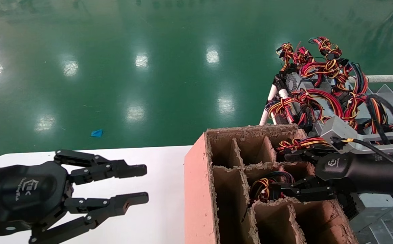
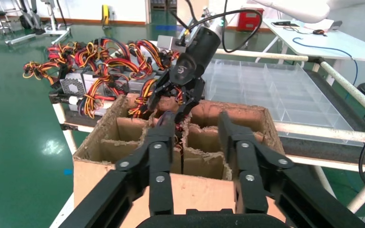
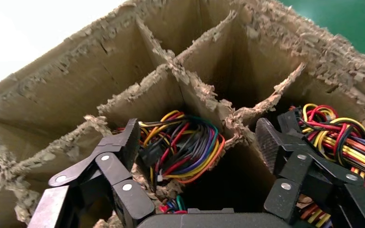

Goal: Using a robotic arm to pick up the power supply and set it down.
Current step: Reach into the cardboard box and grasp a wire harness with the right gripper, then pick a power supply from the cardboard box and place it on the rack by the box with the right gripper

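Note:
The hidden power supply will come up hanging under the wire bundle (image 1: 265,188) when I lift the bundle, because the bundle dips into the middle cell (image 1: 260,175).
The right robotic arm (image 1: 365,173) reaches over a pink-brown cardboard box (image 1: 199,189) split into cells by ragged dividers. My right gripper (image 1: 281,173) is open above a middle cell. One finger stands on each side of a bundle of red, yellow, orange and purple wires (image 3: 183,145) lying in that cell, and the fingers (image 3: 123,142) do not pinch it. This power supply's metal body is hidden down in the cell. A second wire bundle (image 3: 342,135) fills the neighbouring cell. My left gripper (image 1: 145,184) hovers open and empty over the white table (image 1: 162,217).
Several more power supplies (image 1: 313,83) with tangled wires are heaped on a rack behind the box. Clear plastic trays (image 2: 275,88) lie on the rack to the right. Green floor (image 1: 149,67) lies beyond the table edge.

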`<control>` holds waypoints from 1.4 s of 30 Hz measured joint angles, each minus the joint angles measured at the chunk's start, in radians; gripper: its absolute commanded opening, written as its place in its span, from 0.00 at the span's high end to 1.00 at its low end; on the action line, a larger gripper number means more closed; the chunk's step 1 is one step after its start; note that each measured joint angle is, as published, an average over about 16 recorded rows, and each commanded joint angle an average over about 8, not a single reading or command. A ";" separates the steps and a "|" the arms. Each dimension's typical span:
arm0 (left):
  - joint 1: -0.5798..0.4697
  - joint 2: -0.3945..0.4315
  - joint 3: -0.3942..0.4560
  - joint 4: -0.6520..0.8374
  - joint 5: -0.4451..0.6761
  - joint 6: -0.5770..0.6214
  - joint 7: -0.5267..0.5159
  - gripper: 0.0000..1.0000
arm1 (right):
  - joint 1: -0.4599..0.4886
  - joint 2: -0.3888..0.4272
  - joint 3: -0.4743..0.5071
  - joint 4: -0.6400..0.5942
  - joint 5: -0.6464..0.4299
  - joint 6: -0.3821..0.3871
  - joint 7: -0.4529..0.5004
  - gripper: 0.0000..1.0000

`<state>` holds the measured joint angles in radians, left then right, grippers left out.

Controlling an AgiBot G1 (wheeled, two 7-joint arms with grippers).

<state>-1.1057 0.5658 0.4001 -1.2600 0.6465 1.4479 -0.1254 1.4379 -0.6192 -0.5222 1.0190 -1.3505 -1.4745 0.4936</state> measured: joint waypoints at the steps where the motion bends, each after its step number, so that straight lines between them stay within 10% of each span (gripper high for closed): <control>1: 0.000 0.000 0.000 0.000 0.000 0.000 0.000 1.00 | 0.012 -0.007 -0.006 -0.015 -0.009 -0.010 -0.004 1.00; 42: 0.000 0.000 0.000 0.000 0.000 0.000 0.000 1.00 | 0.142 0.019 -0.123 0.125 -0.042 -0.075 0.053 1.00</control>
<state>-1.1057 0.5658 0.4003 -1.2600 0.6464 1.4479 -0.1253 1.5804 -0.5998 -0.6457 1.1443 -1.3921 -1.5494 0.5471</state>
